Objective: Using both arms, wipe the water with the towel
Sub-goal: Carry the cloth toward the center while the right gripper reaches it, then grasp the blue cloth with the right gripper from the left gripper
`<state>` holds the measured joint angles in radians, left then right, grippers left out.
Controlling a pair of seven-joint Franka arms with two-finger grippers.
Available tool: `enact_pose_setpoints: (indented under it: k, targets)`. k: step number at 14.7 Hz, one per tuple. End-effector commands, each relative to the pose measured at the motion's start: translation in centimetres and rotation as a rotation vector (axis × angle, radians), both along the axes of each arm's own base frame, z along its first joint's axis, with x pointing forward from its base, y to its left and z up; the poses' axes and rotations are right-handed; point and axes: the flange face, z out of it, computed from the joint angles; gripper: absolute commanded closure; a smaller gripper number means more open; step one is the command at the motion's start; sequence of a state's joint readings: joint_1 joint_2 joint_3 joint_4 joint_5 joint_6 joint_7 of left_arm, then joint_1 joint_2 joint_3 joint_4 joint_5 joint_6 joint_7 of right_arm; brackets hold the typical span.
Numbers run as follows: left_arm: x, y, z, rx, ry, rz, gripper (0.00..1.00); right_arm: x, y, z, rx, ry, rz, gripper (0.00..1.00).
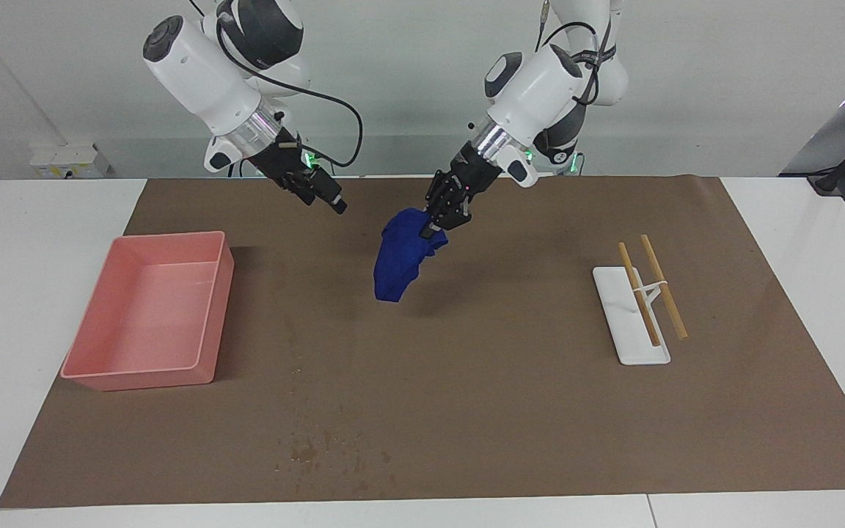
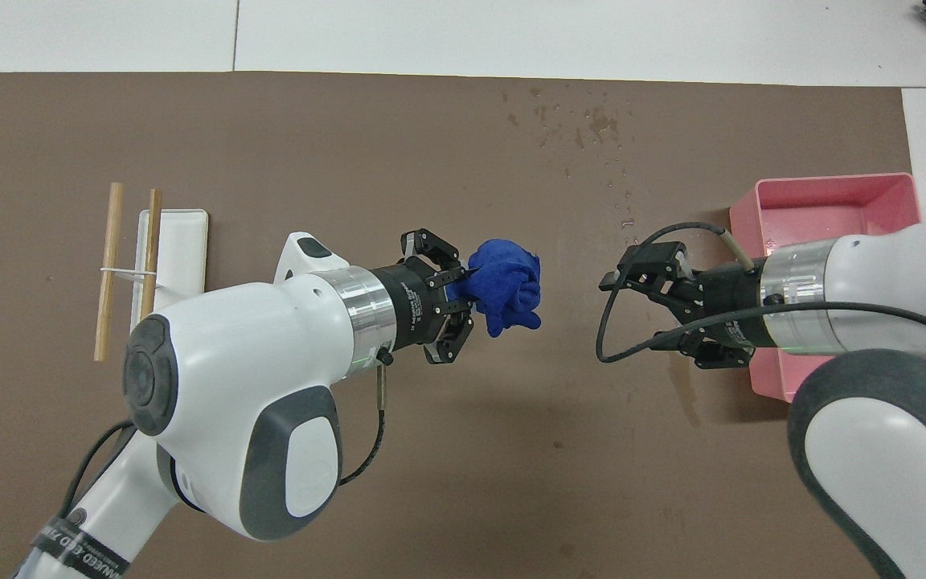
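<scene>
My right gripper should keep moving its open fingers in until they can close on the towel (image 2: 505,288), because the deep-blue towel's free side (image 2: 525,291) sticks out toward them.
My left gripper (image 1: 437,220) (image 2: 471,296) is shut on the deep-blue towel (image 1: 400,257) (image 2: 507,293) and holds it bunched over the middle of the brown mat. The towel hangs down from the fingers, its lower end close to the mat. My right gripper (image 1: 323,196) (image 2: 632,310) is open and empty, raised over the mat between the towel and the pink tray. Water droplets (image 1: 320,455) (image 2: 583,129) lie scattered on the mat, farther from the robots than both grippers, close to the mat's edge.
A pink tray (image 1: 92,367) (image 2: 833,189) stands toward the right arm's end of the table. A white flat stand (image 1: 617,293) (image 2: 186,241) with two wooden sticks (image 1: 663,286) (image 2: 108,265) lies toward the left arm's end. The brown mat (image 1: 525,411) covers most of the table.
</scene>
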<state>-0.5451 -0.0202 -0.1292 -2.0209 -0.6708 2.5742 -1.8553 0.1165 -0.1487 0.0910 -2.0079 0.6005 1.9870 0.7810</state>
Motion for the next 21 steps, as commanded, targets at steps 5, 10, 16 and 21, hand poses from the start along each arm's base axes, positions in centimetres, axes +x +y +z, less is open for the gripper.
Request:
enact_pose_setpoints:
  k: [5,10,16,21]
  targets:
    - [-2.5,-2.9,1.0,-0.065,0.011,0.043,1.00,1.9,5.1,-1.4,0.278,0.189,-0.484,0.00]
    - [-3.7,-3.8,2.3,-0.091,0.022,0.046,1.00,1.5,7.9,-3.7,0.279,0.227,-0.480,0.00]
    - [-3.7,-3.9,2.9,-0.103,0.017,0.056,1.00,1.6,8.3,-5.2,0.260,0.229,-0.459,0.00]
    - [-3.6,-3.9,2.9,-0.101,0.010,0.052,1.00,1.3,8.6,-6.0,0.239,0.146,-0.363,0.79]
